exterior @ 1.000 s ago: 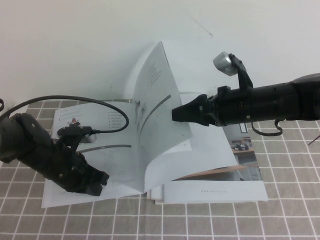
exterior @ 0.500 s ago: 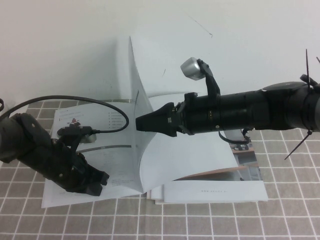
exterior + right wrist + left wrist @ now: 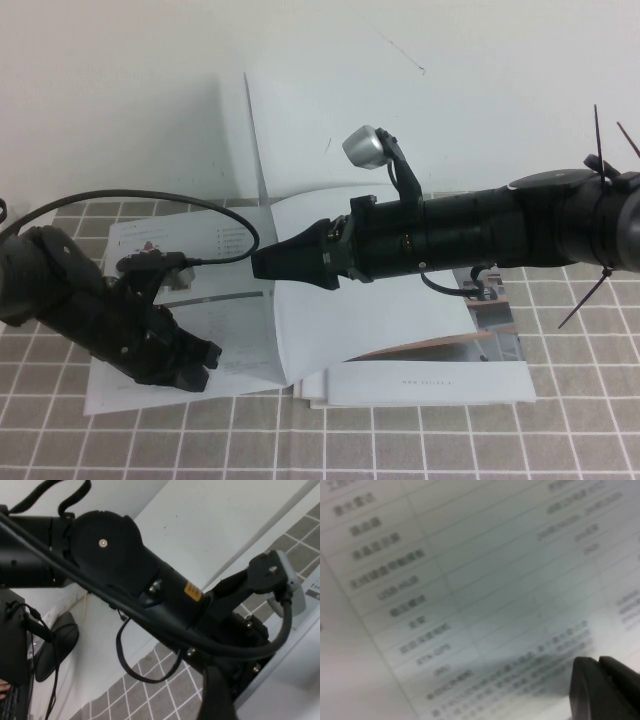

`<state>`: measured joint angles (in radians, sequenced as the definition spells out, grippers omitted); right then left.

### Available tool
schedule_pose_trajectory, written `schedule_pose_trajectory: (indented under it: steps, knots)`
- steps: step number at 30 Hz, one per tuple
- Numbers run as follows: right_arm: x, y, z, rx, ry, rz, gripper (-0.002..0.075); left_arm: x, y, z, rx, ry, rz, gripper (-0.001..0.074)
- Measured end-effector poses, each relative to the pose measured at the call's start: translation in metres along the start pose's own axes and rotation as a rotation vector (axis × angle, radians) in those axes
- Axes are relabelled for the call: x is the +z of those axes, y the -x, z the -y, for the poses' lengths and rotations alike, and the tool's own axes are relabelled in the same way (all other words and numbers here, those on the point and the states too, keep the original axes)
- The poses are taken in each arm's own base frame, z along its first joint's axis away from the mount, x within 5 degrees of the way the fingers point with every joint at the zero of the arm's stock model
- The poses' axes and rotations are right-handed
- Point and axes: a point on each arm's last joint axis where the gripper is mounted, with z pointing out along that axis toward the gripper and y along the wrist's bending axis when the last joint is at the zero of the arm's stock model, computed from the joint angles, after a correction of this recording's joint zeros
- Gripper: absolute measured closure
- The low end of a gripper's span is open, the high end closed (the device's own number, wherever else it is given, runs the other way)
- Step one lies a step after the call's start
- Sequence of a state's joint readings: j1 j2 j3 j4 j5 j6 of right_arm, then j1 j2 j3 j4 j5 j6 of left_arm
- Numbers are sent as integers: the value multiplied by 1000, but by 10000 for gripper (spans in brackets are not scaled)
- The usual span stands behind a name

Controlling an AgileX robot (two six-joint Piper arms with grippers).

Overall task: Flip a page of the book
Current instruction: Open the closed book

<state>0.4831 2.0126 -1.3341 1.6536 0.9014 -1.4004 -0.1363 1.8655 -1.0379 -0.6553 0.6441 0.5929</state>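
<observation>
The white page [image 3: 256,140] is standing and leaning toward the printed sheet [image 3: 237,335]. So I expect the page to fold over at the spine and stay flat when I turn it.
The book [image 3: 430,382] lies open on the checked cloth. Its left sheet [image 3: 125,392] shows a table of text, also seen close up in the left wrist view [image 3: 470,580]. My left gripper [image 3: 193,364] is shut and rests its tips on that left sheet [image 3: 598,669]. My right gripper [image 3: 258,266] reaches in from the right, over the spine, and is shut on the edge of the page [image 3: 300,140]. The page stands nearly upright, blank white side showing. In the right wrist view one dark finger [image 3: 216,696] lies against the white page [image 3: 285,690].
The grey checked cloth [image 3: 450,440] covers the table's near part, with a white surface [image 3: 120,100] behind. The left arm's black cable [image 3: 205,206] arcs over the left sheet. The left arm's body [image 3: 115,555] fills the right wrist view.
My right gripper has moved left with the page, swinging it from bowed over the right side to upright at the spine. The left gripper has stayed put.
</observation>
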Motion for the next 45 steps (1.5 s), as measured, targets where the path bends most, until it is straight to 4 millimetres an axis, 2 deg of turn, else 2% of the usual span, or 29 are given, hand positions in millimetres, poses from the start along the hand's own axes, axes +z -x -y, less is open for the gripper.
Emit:
schedule_pose_trajectory:
  steps: [6, 10, 15, 17, 23, 26, 28, 31, 33, 36, 38, 42, 45]
  knots:
    - [0, -1, -3, -25, 32, -6, 288, -25, 8, 11, 33, -9, 65, 738]
    - [1, -1, -6, -45, 56, -11, 288, -57, 22, 25, 80, -22, 150, 738]
    - [6, -3, -9, -64, 59, -19, 288, -119, 43, 53, 177, -58, 287, 738]
    - [9, -4, -11, -75, 54, -23, 288, -151, 50, 68, 219, -73, 358, 738]
    - [13, -7, -14, -88, 49, -37, 288, -237, 53, 107, 330, -98, 564, 738]
    - [12, -8, -7, -106, -11, -49, 290, -265, 45, 120, 374, -107, 626, 738]
    - [11, -8, 1, -132, -87, -67, 316, -274, 41, 124, 393, -105, 643, 738]
    - [5, -10, 18, -201, -259, -108, 412, -273, 38, 120, 413, -43, 611, 738]
    - [0, -10, 30, -254, -386, -143, 510, -259, 38, 108, 390, 25, 547, 738]
    - [-6, -10, 41, -313, -508, -185, 643, -221, 40, 85, 322, 93, 445, 738]
    - [-8, -11, 45, -342, -552, -206, 692, -186, 40, 68, 272, 109, 383, 738]
    - [-8, -20, 54, -367, -579, -279, 720, -125, 32, 42, 190, 105, 267, 738]
    - [-8, -28, 62, -363, -601, -345, 726, -93, 27, 28, 149, 105, 202, 738]
